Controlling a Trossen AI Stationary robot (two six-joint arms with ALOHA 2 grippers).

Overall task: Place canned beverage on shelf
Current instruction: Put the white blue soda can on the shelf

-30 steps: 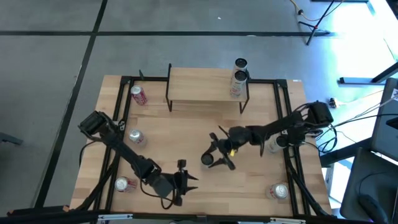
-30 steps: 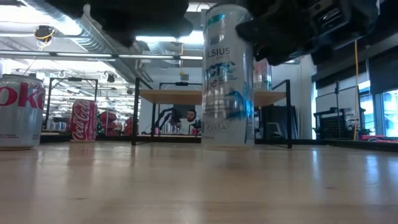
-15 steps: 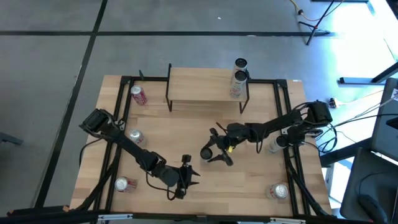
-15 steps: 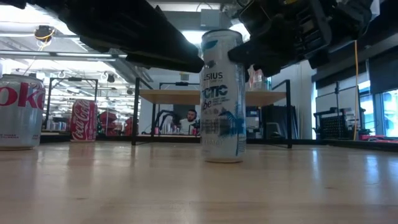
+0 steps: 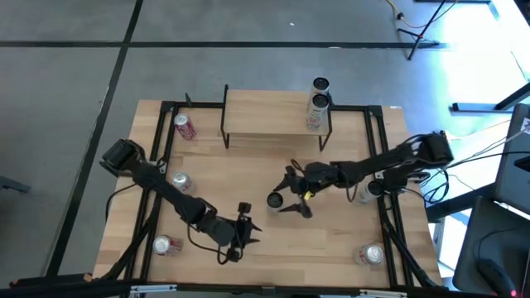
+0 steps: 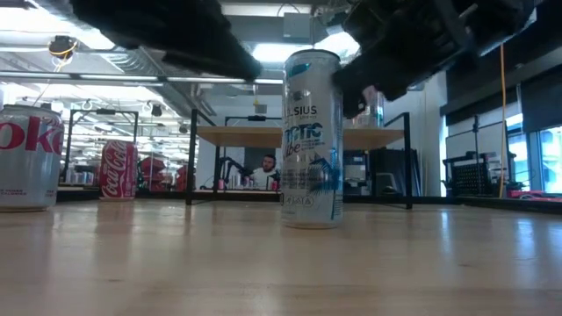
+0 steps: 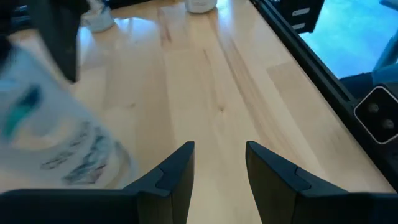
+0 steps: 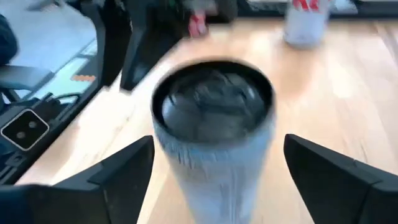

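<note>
The tall white can (image 5: 275, 200) stands unsupported by the fingers of the robot's open right gripper, so next the left gripper steadies its opposite side (image 5: 269, 203) before the right gripper lifts the can.
A tall white canned beverage (image 5: 275, 201) (image 6: 311, 139) stands upright on its base on the wooden table, near the middle. My right gripper (image 5: 291, 192) is open around it: in the right wrist view the can (image 8: 211, 124) sits between the two fingers with a gap on each side. My left gripper (image 5: 244, 225) is open nearer the front edge, with bare table between its fingers (image 7: 219, 168). The shelf (image 5: 277, 112) stands at the far edge with two cans (image 5: 315, 112) on its right end.
Loose cans are spread around: a red one (image 5: 185, 127) far left, silver ones at the left (image 5: 180, 182), near left (image 5: 166, 245), near right (image 5: 373, 254) and right (image 5: 364, 192). Black frame rails (image 5: 157, 190) run along the table's sides.
The white can, held just above the table a second ago, has come down a little farther from the near edge and now stands on its base. My left gripper has moved toward the far edge and has turned a little.
</note>
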